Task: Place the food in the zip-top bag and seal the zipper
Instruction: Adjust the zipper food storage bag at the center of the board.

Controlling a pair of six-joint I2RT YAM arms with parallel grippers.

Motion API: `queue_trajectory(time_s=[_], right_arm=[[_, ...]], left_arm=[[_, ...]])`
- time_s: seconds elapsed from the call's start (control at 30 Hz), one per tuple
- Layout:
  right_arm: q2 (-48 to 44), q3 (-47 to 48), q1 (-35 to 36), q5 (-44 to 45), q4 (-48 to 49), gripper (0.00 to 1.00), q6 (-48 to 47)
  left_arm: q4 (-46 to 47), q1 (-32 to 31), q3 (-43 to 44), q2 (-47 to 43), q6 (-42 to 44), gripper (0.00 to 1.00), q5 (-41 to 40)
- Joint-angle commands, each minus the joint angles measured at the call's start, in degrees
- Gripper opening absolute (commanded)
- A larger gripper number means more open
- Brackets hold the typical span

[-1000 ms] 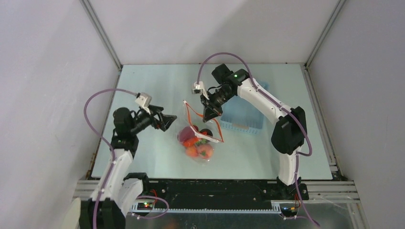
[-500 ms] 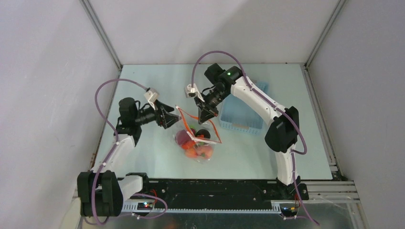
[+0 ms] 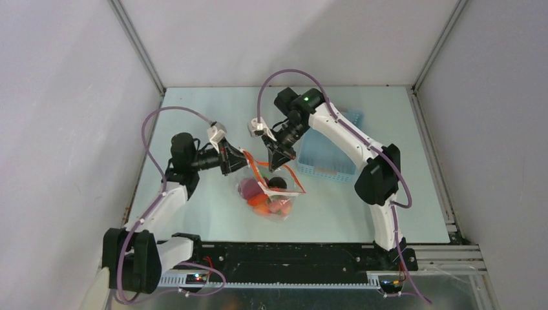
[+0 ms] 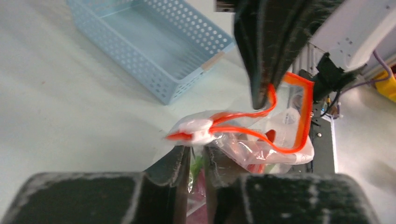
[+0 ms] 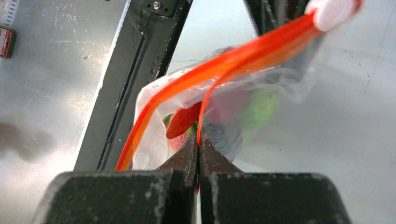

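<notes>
Next, my right gripper opens and pinches both edges at the zipper's white-tipped end [image 4: 201,130] before sealing, because it holds only an edge of the gaping orange zipper [image 3: 262,163].
The zip-top bag [image 3: 279,205] lies mid-table with its mouth lifted, and the red, orange, purple and dark food [image 3: 262,197] is inside it. My right gripper [image 3: 274,163] is shut on the orange zipper [image 3: 257,173] partway along one lip. In the right wrist view the strip [image 5: 233,58] runs into the closed jaws of the right gripper [image 5: 200,144], above red and green food [image 5: 182,120]. My left gripper [image 3: 242,161] is at the bag's left corner. In the left wrist view its jaws [image 4: 196,151] pinch clear bag plastic [image 4: 243,144] just under the zipper's white-tipped end [image 4: 191,133].
A light-blue perforated basket [image 3: 329,155] stands right of the bag, close behind the right arm; it also shows in the left wrist view [image 4: 154,51]. A black rail [image 3: 291,255] runs along the near table edge. White walls enclose the table on three sides.
My left gripper has travelled right to the bag's left corner and closed from wide open onto it. The right gripper kept its grip on the zipper and shifted slightly left.
</notes>
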Motion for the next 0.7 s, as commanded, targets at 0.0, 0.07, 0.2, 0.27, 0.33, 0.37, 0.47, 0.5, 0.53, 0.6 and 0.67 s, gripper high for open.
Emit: queue_trajectory(time_s=[0.0,0.07,0.2,0.27,0.33,0.37,0.47,0.5,0.53,0.6,0.67], right_arm=[[-0.14,2.79,-0.96,-0.63,-1.73,0.0,-1.6],[-0.42,2.79,-1.44,-0.19,-1.81,0.0,-1.29],[-1.13,2.85,-2.74,1.91,-0.42,0.0,1.29],[-1.54,3.21,-3.71,3.45,0.79,0.0,3.25],[-1.93,3.85,-4.88,5.25,1.19,0.04,5.31],[-2.37,3.89,-5.65,6.29,1.9,0.06,6.86],[-4.08,3.11,-7.22,8.84,3.36,0.1,9.8],[-4.51,1.99,-7.44,9.24,4.52,0.12,11.06],[-5.77,1.2,-7.63,10.15,5.22,0.14,11.59],[-7.51,-1.24,-7.54,11.47,7.6,0.21,13.27],[-10.02,-3.76,-6.99,11.83,9.88,0.24,14.51]], left_arm=[[1.68,-3.32,-0.7,-5.25,0.05,0.06,-0.25],[-1.86,-4.4,-0.34,-7.24,1.19,0.01,-3.22],[1.18,-6.28,-2.03,-10.39,-4.18,0.0,-7.25],[3.65,-7.68,-3.01,-11.59,-8.34,0.0,-12.54],[5.21,-9.54,-4.0,-12.69,-12.59,0.0,-20.39],[5.86,-10.07,-5.27,-13.23,-15.28,0.0,-24.89],[9.45,-12.14,-8.85,-15.04,-20.94,0.0,-29.9],[10.0,-12.42,-10.79,-16.81,-23.89,0.0,-32.26],[10.2,-13.07,-11.68,-18.72,-25.0,0.0,-33.41],[6.63,-14.89,-13.29,-23.08,-26.57,0.0,-39.02],[3.49,-18.43,-14.34,-28.39,-26.28,0.0,-46.66]])
